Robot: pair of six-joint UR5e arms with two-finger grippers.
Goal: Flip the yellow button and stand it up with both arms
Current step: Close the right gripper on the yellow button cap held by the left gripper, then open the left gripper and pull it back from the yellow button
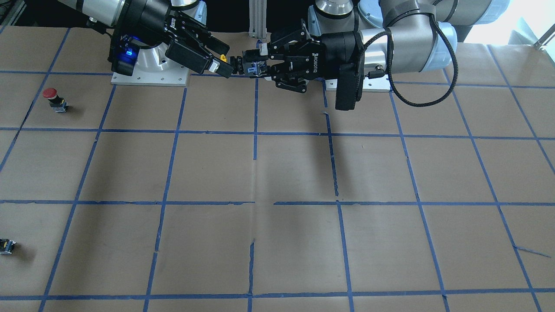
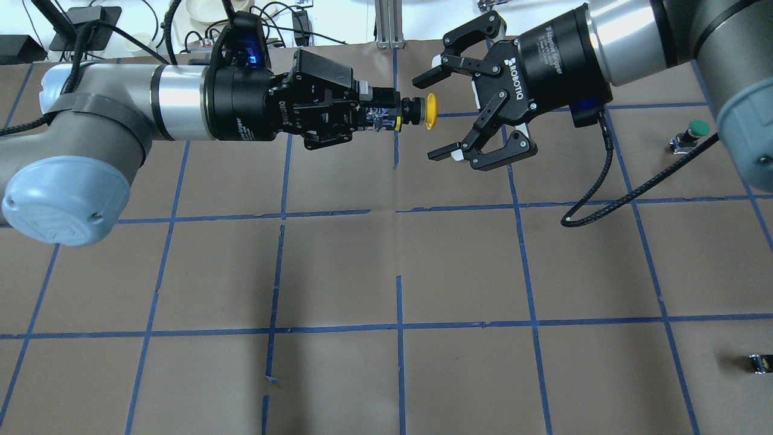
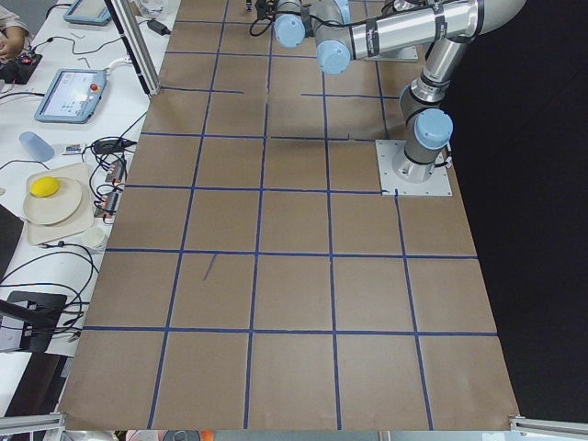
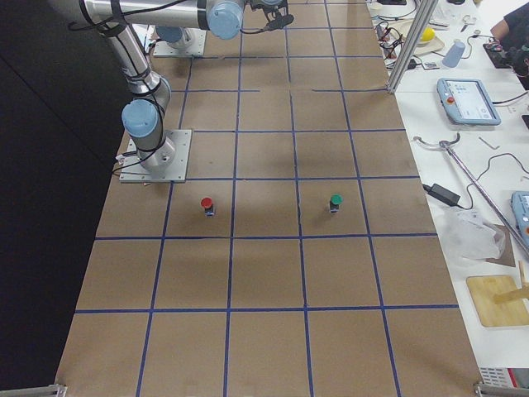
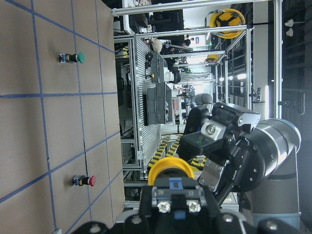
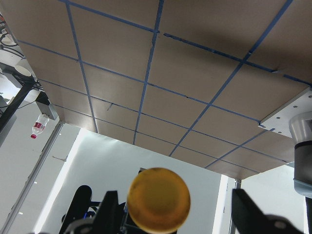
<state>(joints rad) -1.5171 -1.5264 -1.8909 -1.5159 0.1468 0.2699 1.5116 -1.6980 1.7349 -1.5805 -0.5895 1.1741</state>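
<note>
I expect the black-and-grey body (image 1: 255,68) to come along in one piece when I carry the yellow cap away, because a black neck (image 1: 236,64) connects the two.
My left gripper (image 2: 386,115) is shut on the black-and-grey body of the yellow button (image 2: 429,111) and holds it level in the air, cap pointing at my right gripper (image 2: 439,109). The right gripper is open, its fingertips on either side of the yellow cap without touching it. In the front-facing view the cap (image 1: 223,56) shows between the right gripper's fingers (image 1: 215,66), with the left gripper (image 1: 253,65) beside it. The right wrist view looks straight at the cap (image 6: 158,199). The left wrist view shows the cap (image 5: 170,168) above the body.
A red-capped button (image 1: 54,97) stands on the brown paper on the robot's right side. A green-capped button (image 2: 694,130) stands there too. Blue tape lines grid the table (image 2: 398,266).
</note>
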